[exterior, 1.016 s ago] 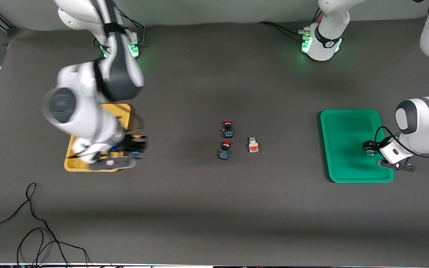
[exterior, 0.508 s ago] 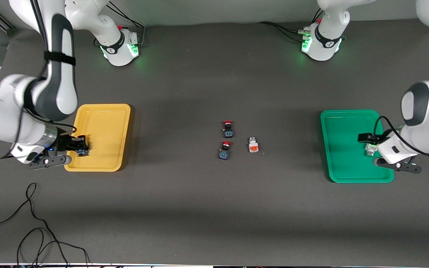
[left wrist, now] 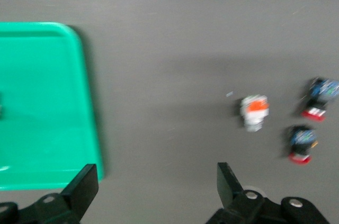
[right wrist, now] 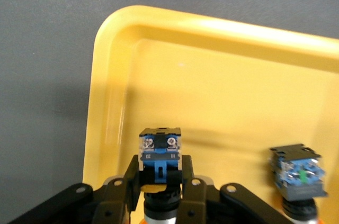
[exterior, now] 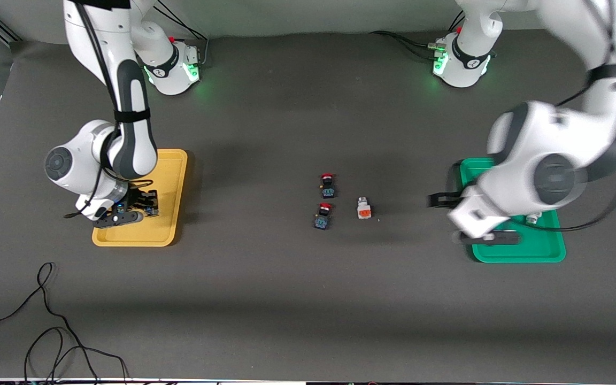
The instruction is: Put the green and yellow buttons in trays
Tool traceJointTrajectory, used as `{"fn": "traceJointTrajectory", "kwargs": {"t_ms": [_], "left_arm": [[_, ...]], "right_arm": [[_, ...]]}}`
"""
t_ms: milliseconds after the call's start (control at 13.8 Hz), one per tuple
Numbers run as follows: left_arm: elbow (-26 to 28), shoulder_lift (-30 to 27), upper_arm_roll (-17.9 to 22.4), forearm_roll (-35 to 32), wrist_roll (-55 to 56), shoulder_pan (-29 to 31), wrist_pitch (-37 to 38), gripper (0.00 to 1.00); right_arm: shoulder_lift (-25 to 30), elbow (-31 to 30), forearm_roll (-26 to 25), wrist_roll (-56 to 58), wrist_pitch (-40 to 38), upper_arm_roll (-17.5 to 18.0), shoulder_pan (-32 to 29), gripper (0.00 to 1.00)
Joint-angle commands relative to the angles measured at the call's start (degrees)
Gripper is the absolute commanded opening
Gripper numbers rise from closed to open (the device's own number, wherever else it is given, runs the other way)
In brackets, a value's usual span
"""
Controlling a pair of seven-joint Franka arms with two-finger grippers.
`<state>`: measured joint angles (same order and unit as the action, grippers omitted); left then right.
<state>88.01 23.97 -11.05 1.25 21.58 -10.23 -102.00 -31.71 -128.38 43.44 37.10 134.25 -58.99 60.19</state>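
The orange patch [exterior: 364, 213] is on the white body, away from the narrow end [exterior: 361, 200], so the robot should expect a side block instead of a cap.
My right gripper [exterior: 139, 206] is low over the yellow tray [exterior: 171, 176], shut on a black-bodied button with a yellow cap [right wrist: 159, 152]. In the right wrist view the gripper [right wrist: 159, 168] holds it just above the yellow tray [right wrist: 222, 75]. A second black-bodied button [right wrist: 299, 179] lies in that tray beside it. The white-bodied green button [exterior: 532, 217] lies in the green tray [exterior: 546, 250]. My left gripper [exterior: 443, 216] is open and empty, over the table beside that tray's edge toward the table's middle. The left wrist view shows its fingers [left wrist: 79, 189] wide apart and the green tray [left wrist: 47, 102].
Two black-bodied red-capped buttons [exterior: 327, 185] [exterior: 323, 215] and a white-bodied white-capped one [exterior: 362, 208] with an orange block lie at the table's middle. They also show in the left wrist view, the white-capped one [left wrist: 254, 112] closest. A black cable [exterior: 46, 321] loops near the front edge.
My left gripper let go of the green button in the green tray and moved toward the table's middle. My right arm swung about with its button and is back over the yellow tray.
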Motion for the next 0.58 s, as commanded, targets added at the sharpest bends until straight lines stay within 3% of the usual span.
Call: {"fn": "traceJointTrajectory", "kwargs": {"t_ms": [0,73,145,363,508], "left_arm": [[-2.93,5.63,1.12,0.24,8.54,-5.83,-4.5,1.0],[-2.85,7.13,1.12,-0.11,10.05,-7.59,-6.7,1.0],[-2.32,8.36,1.12,-0.2,10.32,-8.91,-8.9,1.0],[-1.18,11.62,1.2,-0.11,10.5,-9.98,-12.16,1.0],[3.46,12.59,1.2,-0.11,11.99,-11.2,-19.51,1.0]], "right_arm": [[-1.6,0.68,2.88,1.67,0.23,-0.34,0.37,0.74],[-1.51,0.85,2.88,1.31,-0.04,-0.34,0.37,0.93],[-1.17,1.11,2.88,1.13,-0.65,-0.34,0.37,0.99],[0.51,4.0,2.1,-0.62,-5.55,-2.96,1.42,1.0],[0.42,9.0,-1.57,-1.67,-11.87,-5.86,1.95,1.0]]}}
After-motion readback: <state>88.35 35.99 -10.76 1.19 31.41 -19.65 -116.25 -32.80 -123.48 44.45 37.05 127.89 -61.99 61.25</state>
